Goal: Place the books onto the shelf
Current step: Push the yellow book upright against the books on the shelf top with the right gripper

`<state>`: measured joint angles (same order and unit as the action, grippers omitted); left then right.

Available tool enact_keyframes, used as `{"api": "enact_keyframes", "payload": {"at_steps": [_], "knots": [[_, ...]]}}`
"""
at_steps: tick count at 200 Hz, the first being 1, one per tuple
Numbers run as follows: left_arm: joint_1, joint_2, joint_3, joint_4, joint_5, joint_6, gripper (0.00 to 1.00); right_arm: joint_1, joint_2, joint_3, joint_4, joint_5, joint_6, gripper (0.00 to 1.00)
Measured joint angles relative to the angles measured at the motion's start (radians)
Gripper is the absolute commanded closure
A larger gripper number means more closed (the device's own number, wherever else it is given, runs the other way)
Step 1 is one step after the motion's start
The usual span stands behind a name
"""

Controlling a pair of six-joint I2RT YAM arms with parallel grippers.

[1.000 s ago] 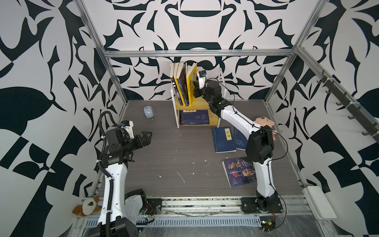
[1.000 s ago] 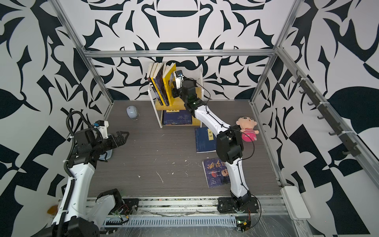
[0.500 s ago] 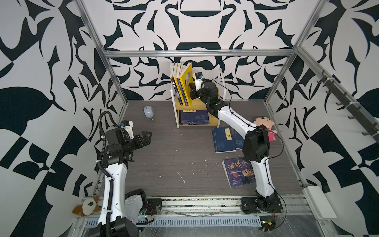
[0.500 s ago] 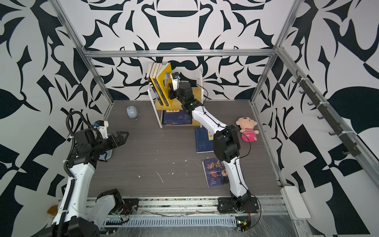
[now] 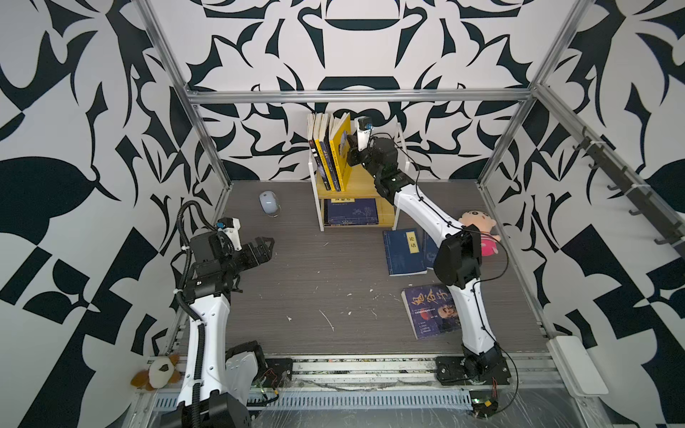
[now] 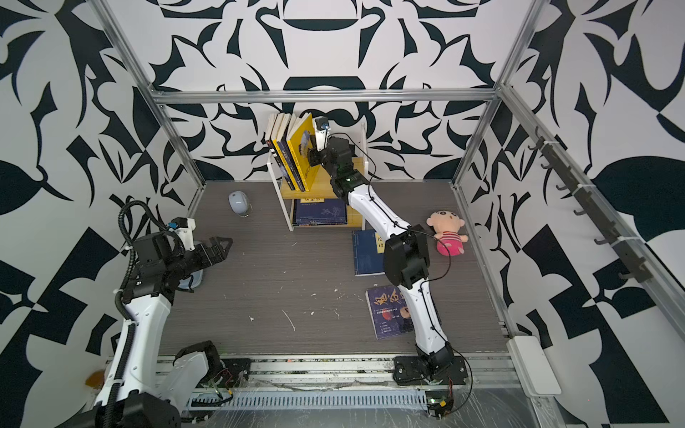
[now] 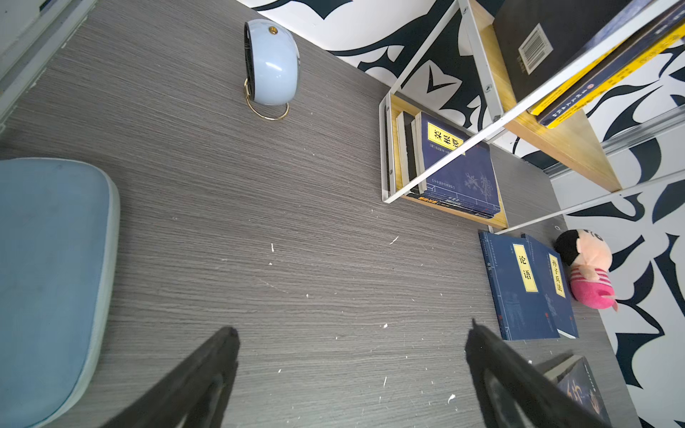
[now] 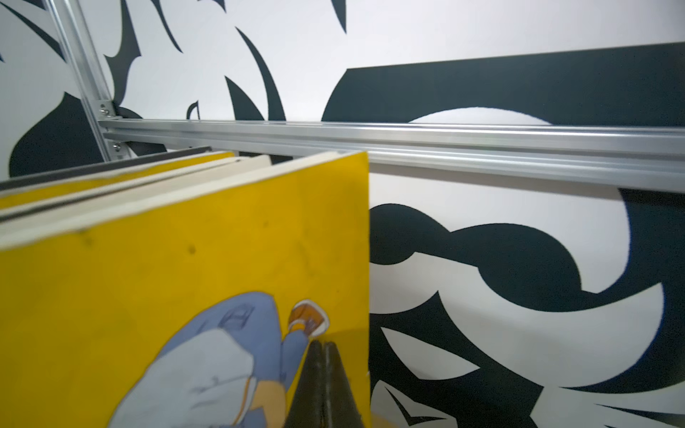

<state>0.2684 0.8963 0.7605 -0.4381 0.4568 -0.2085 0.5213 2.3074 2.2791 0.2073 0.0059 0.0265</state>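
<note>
My right gripper needs to push the yellow cover (image 6: 304,146) toward the upright books before it gets the navy book, because the yellow book's top edge (image 6: 304,119) stands spread away from them.
The shelf (image 5: 361,185) stands at the back wall, shown in both top views. Several books (image 5: 326,155) stand upright on its top board, the outermost a yellow book (image 5: 341,148). My right gripper (image 5: 350,153) is shut, with its closed tips (image 8: 324,346) pressed against that yellow cover (image 8: 185,296) and nothing held between them. More navy books (image 5: 350,211) lie flat on the lower board. On the table lie a navy book (image 5: 404,252), another navy book (image 7: 556,281) beside it, and a dark blue portrait book (image 5: 432,315). My left gripper (image 5: 265,246) hangs open over the table's left side, empty (image 7: 352,328).
A pale rounded mouse-like object (image 5: 268,202) sits left of the shelf. A pink plush doll (image 5: 480,233) lies right of the navy books, behind my right arm. A blue pad (image 7: 48,278) lies under my left arm. Metal frame posts edge the table.
My right gripper has moved left on the top board, pushing the leaning yellow book closer to the other upright books. The left arm has stayed still.
</note>
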Motion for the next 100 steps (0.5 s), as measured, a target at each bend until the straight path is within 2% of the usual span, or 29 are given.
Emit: {"api": "enact_keyframes", "payload": {"at_steps": [50,100], "knots": [[0.001,0.0,0.0,0.0,0.0,0.0,0.0,-0.005,0.154,0.177,0.005,-0.008,0.029,1.0],[0.001,0.0,0.0,0.0,0.0,0.0,0.0,-0.01,0.241,0.232,0.055,-0.056,0.046,1.0]]}}
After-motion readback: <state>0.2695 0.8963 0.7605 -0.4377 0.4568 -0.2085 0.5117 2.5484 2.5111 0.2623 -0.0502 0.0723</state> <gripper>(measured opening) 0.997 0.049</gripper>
